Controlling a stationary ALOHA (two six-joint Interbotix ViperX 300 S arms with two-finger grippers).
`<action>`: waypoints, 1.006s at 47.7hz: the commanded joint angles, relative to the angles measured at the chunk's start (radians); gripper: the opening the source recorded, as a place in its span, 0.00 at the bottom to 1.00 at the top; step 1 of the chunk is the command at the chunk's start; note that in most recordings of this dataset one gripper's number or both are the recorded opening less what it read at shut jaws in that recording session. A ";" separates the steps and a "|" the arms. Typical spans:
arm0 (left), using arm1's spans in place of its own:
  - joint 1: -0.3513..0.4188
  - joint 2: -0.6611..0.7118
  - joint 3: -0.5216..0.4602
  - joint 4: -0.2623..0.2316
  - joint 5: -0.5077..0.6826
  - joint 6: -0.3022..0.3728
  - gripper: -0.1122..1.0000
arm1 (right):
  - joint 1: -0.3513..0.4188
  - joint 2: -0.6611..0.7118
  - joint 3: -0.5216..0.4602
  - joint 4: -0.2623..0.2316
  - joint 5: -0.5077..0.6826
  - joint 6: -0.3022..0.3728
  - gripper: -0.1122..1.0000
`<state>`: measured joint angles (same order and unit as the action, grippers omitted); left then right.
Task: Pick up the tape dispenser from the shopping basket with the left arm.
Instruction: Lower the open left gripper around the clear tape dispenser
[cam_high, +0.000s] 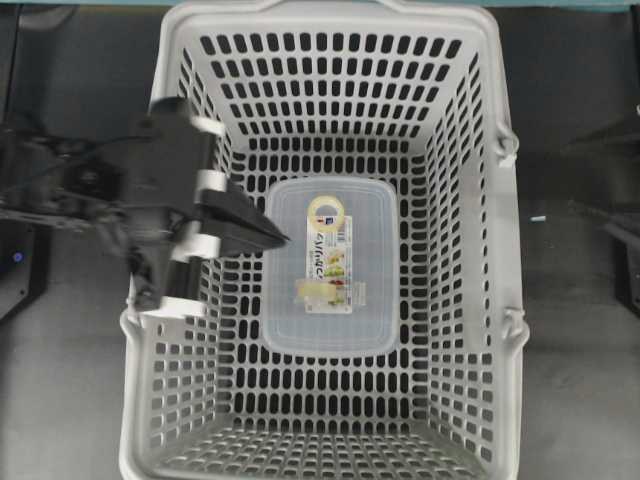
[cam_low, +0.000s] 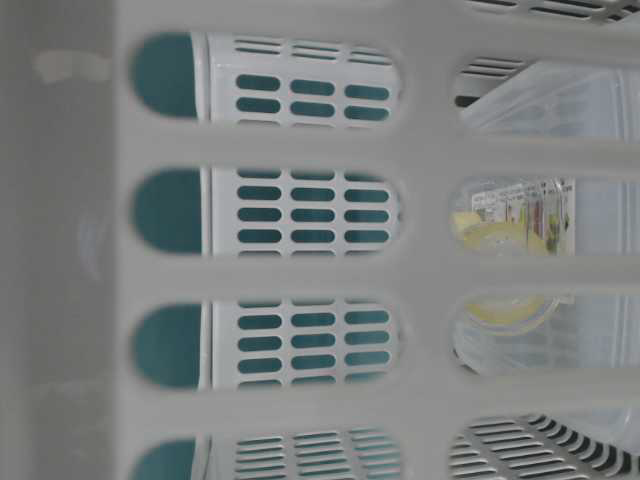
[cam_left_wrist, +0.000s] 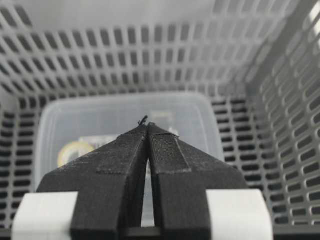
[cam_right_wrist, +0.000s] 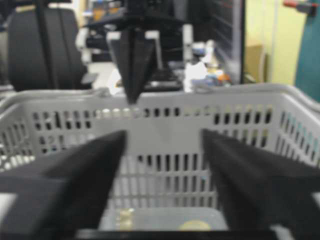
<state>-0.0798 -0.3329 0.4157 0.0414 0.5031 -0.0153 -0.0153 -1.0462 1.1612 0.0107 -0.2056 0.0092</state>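
Note:
The pale yellow ring and the tape dispenser (cam_high: 331, 293) have a gap (cam_high: 329, 256) between them, so the ring will stay on the lid when the robot lifts the dispenser.
The light grey shopping basket (cam_high: 506, 250) fills the overhead view. A clear rectangular box (cam_high: 372, 320) lies on its floor. On the box's lid rests the tape dispenser (cam_high: 322, 252), with a separate pale yellow tape roll beyond it. My left gripper (cam_high: 285, 240) is shut and empty. It reaches over the left wall, its tip just left of the dispenser and above it. In the left wrist view the shut left gripper (cam_left_wrist: 147, 125) points at the box, and the tape roll (cam_left_wrist: 75, 151) shows lower left. The right gripper (cam_right_wrist: 164, 132) is open outside the basket.
The basket's slotted walls (cam_left_wrist: 150, 50) close in round the box on every side. From the right wrist view the left gripper (cam_right_wrist: 132, 97) hangs above the far rim (cam_right_wrist: 240, 97). The table-level view looks through the near wall (cam_low: 300, 275) at the tape roll (cam_low: 500, 235).

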 joint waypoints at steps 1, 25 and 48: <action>-0.002 0.055 -0.095 0.005 0.095 0.002 0.10 | -0.002 0.005 -0.025 0.005 -0.002 0.000 0.77; -0.020 0.281 -0.221 0.005 0.314 -0.002 0.88 | 0.002 -0.008 -0.021 0.005 0.003 0.000 0.77; -0.032 0.469 -0.239 0.003 0.314 -0.005 0.90 | 0.005 -0.012 -0.017 0.005 0.009 0.000 0.77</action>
<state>-0.1058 0.1304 0.1963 0.0430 0.8222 -0.0169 -0.0138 -1.0646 1.1597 0.0107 -0.1933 0.0092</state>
